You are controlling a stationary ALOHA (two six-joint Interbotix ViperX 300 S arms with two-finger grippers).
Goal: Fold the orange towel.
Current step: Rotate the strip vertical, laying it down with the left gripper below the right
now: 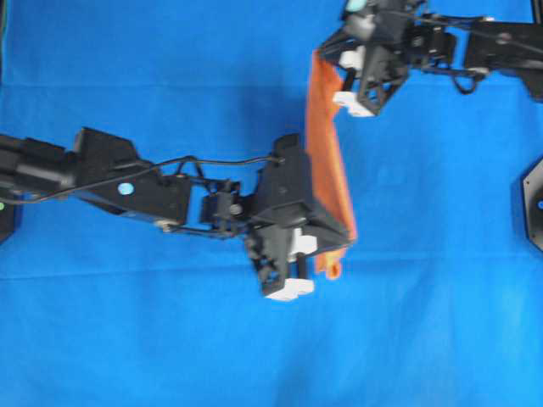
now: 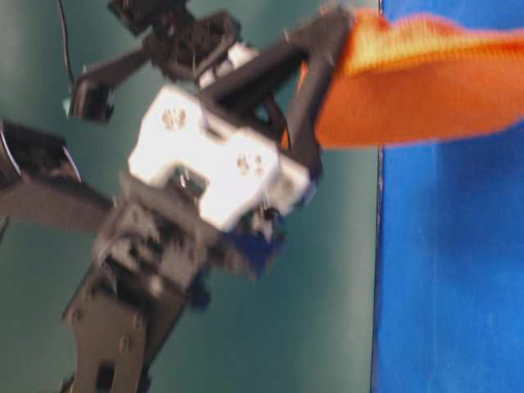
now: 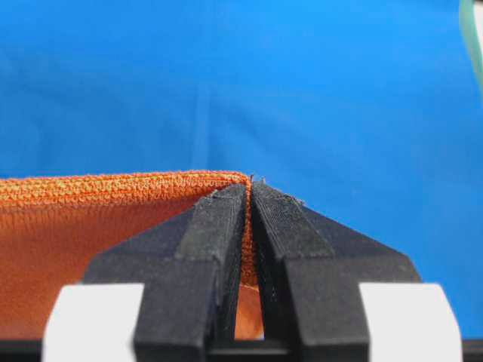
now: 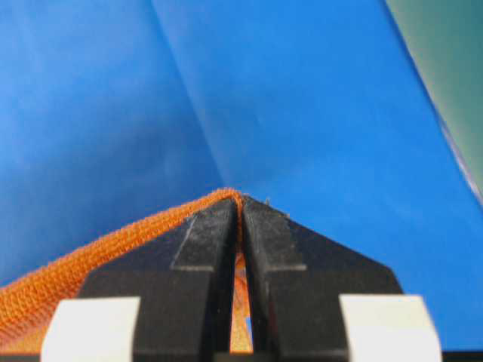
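My grippers have the orange towel (image 1: 329,161) hanging in a narrow band between them. Next, I lower both grippers toward the blue table (image 1: 276,110) and lay the towel down flat before I fold it.
The orange towel (image 1: 327,153) is lifted off the blue table and hangs stretched in a narrow band between my two grippers. My left gripper (image 1: 333,261) is shut on its near corner. In the left wrist view, the hem (image 3: 90,188) runs off to the left from the closed left gripper (image 3: 250,185). My right gripper (image 1: 325,78) is shut on the far corner. The right wrist view shows the towel's edge (image 4: 75,279) slanting down-left from the closed right gripper (image 4: 241,197). In the table-level view, black fingers (image 2: 315,74) pinch the towel (image 2: 426,82); this view is blurred.
A blue cloth (image 1: 170,339) covers the table under both arms. A black mount (image 1: 533,203) sits at the right edge. The left arm (image 1: 102,178) reaches in from the left and the right arm (image 1: 484,42) from the top right. A green wall (image 2: 327,327) borders the cloth.
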